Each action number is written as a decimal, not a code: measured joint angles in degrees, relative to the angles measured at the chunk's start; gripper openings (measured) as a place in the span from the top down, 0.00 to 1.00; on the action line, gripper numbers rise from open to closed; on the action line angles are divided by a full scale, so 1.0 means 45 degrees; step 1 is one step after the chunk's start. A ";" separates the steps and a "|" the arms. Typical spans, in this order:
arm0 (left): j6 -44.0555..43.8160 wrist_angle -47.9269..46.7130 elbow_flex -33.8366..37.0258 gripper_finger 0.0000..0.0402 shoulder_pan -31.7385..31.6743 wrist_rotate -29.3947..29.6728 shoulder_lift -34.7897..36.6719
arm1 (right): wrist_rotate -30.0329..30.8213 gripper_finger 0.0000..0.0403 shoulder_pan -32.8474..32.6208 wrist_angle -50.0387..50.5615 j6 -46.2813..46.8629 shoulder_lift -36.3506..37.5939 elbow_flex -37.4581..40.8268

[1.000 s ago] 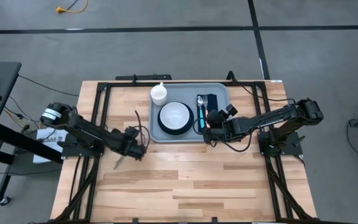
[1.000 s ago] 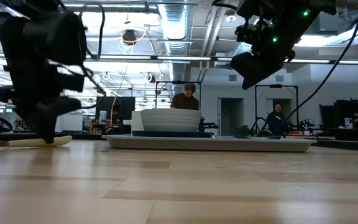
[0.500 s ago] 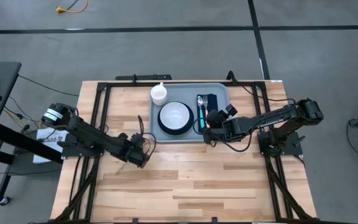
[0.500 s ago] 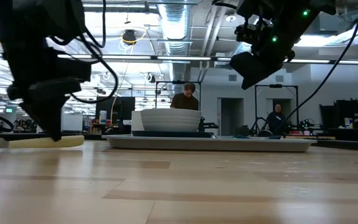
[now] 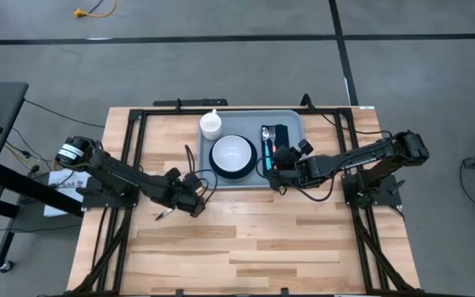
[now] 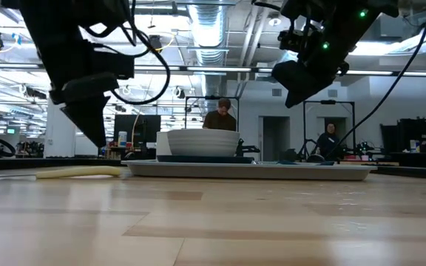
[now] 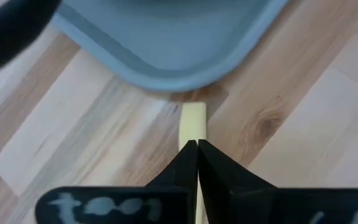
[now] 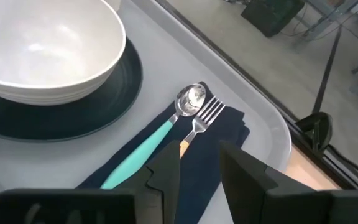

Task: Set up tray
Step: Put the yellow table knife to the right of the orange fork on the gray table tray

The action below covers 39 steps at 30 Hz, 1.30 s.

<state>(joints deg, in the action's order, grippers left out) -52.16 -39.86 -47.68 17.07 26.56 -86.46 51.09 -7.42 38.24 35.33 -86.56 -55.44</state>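
Observation:
I should open my left gripper's shut fingers, because the pale yellow utensil (image 6: 80,172) lies flat on the wood below them. Then I should lower them around its sides (image 7: 192,127) before lifting it.
The light blue-grey tray (image 5: 250,177) lies at the table's far middle. It carries a white cup (image 5: 211,124), a white bowl (image 5: 232,153) on a dark teal plate (image 8: 98,102), and a navy napkin (image 8: 210,140). A teal-handled spoon (image 8: 151,146) and a fork (image 8: 205,115) lie on the napkin. A pale yellow stick-shaped utensil (image 7: 194,121) lies flat on the wood, one end near the tray's near left corner. My left gripper (image 7: 196,149) is shut and hangs just above that utensil (image 6: 80,172). My right gripper (image 8: 197,165) is open above the napkin.
Black frame rails run along the table's left and right sides (image 5: 130,148). Bare wood (image 5: 254,239) spreads across the near half of the table. Beyond the far edge, people (image 6: 220,117) show in the room.
My left gripper has moved toward the table's right, up to the tray's near left corner, and has risen off the table. The pale yellow utensil has slid along the wood toward the tray.

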 joint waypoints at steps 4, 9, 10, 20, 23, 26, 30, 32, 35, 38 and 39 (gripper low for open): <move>0.0163 -0.0015 -0.0097 1.00 -0.0013 0.0118 0.0005 | -0.0051 0.75 0.0000 -0.0004 0.0000 0.0000 0.0000; 0.0174 -0.0069 -0.0097 0.99 -0.0008 -0.0281 0.0005 | -0.0053 0.75 0.0000 -0.0014 0.0001 0.0000 0.0000; 0.0174 -0.0065 -0.0097 0.98 -0.0008 -0.0369 0.0005 | -0.0053 0.75 -0.0002 -0.0019 0.0002 0.0000 0.0000; 0.0569 -0.0067 -0.0097 0.72 -0.0008 -0.0745 0.0015 | -0.0417 0.75 0.0000 -0.0033 0.0010 0.0000 0.0000; 0.0795 0.0013 0.0013 0.64 -0.0018 -0.0763 0.0029 | -0.0616 0.75 -0.0015 -0.0033 0.0010 0.0000 0.0000; 0.0795 -0.0019 0.0301 0.59 -0.0188 -0.1097 0.0029 | -0.0709 0.75 -0.0015 -0.0033 0.0010 0.0000 0.0000; 0.0944 0.0644 0.0764 0.57 -0.0450 -0.1770 0.0029 | -0.0709 0.75 -0.0015 -0.0038 0.0010 0.0000 0.0000; 0.1288 0.1414 0.1059 0.58 -0.0544 -0.2256 0.0029 | -0.0713 0.75 -0.0015 -0.0048 0.0010 0.0000 0.0000; 0.1634 0.2284 0.1436 0.59 -0.0728 -0.2705 0.0047 | -0.0713 0.75 -0.0015 -0.0136 0.0010 0.0000 0.0000; 0.1637 0.2593 0.1700 0.59 -0.0970 -0.2709 0.0078 | -0.0718 0.75 -0.0015 -0.0140 0.0010 0.0000 0.0000; 0.1618 0.2595 0.1756 0.59 -0.1048 -0.2708 0.0083 | -0.0714 0.75 -0.0015 -0.0145 0.0010 0.0000 0.0000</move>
<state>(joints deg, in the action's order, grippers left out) -44.87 -28.18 -39.78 12.36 14.38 -86.08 47.88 -7.49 37.58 35.38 -86.56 -55.44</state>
